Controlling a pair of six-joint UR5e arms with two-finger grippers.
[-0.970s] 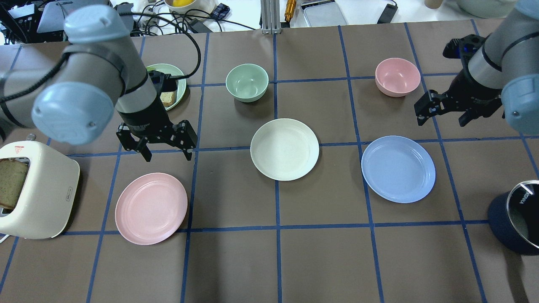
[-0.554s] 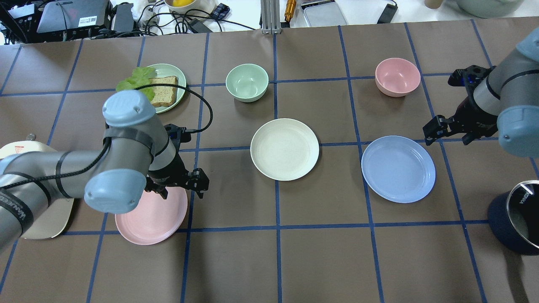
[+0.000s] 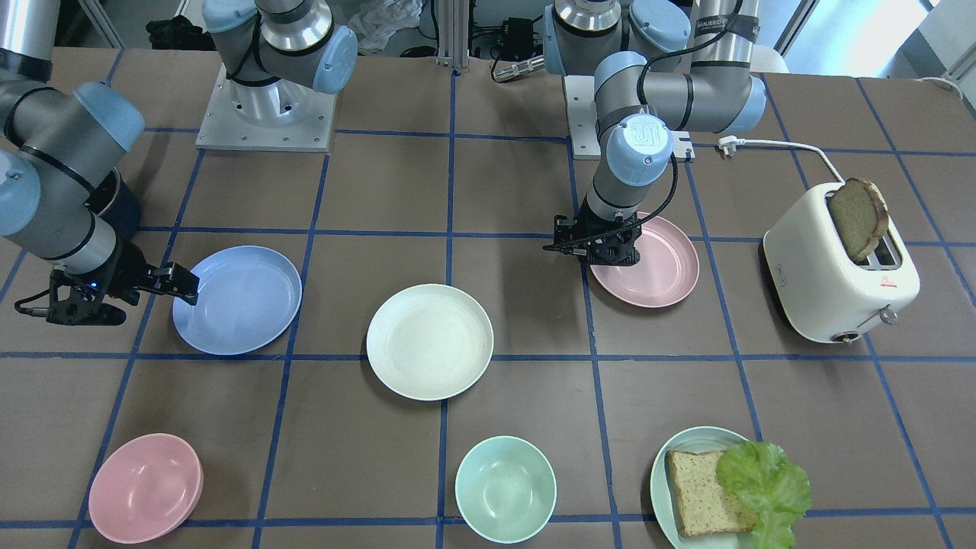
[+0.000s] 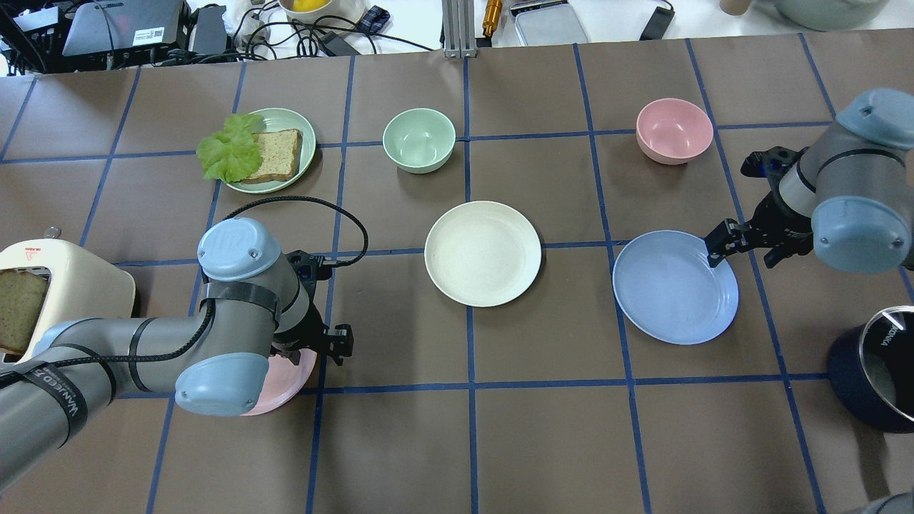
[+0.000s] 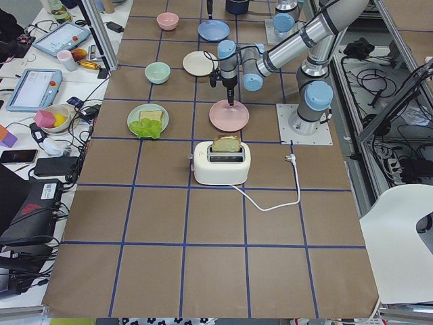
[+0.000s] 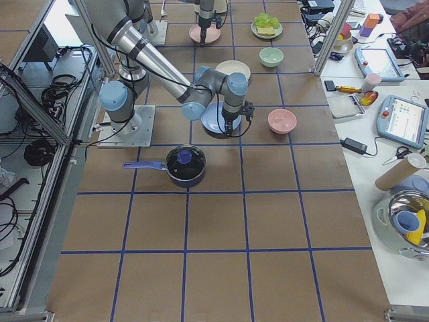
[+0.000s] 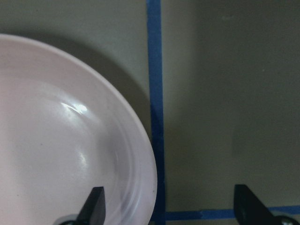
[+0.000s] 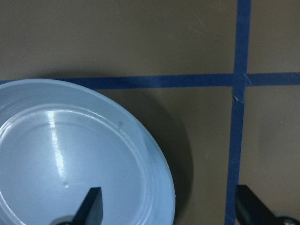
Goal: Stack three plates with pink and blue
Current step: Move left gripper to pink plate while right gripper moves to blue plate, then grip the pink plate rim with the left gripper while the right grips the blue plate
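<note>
The pink plate (image 3: pixel 656 267) should nest on the cream-white plate and cover it from view when I lower the pink plate onto it, because both have similar shallow round rims (image 3: pixel 489 343).
The pink plate (image 4: pixel 291 375) lies at the front left, mostly hidden under my left arm; it shows mostly in the front-facing view (image 3: pixel 659 267), its edge partly hidden by my left gripper. My left gripper (image 4: pixel 318 346) is open and low, its jaws straddling the pink plate's right rim (image 7: pixel 140 154). The cream-white plate (image 4: pixel 483 253) lies in the middle, untouched. The light blue plate (image 4: pixel 675 289) lies at the right. My right gripper (image 4: pixel 742 246) is open and low, its jaws straddling the blue plate's far right rim (image 8: pixel 159 164). Neither gripper holds anything.
A cream toaster (image 4: pixel 71 300) with a bread slice stands at the left edge. A pale green plate (image 4: pixel 308 153) with bread and lettuce, a mint bowl (image 4: pixel 419 139) and a pink bowl (image 4: pixel 674 130) stand behind. A dark pot (image 4: pixel 875 371) stands at the front right.
My left gripper has moved down onto the pink plate's right rim. My right gripper has moved down and a little toward the front to the blue plate's rim. Both stayed open; the plates have not moved.
</note>
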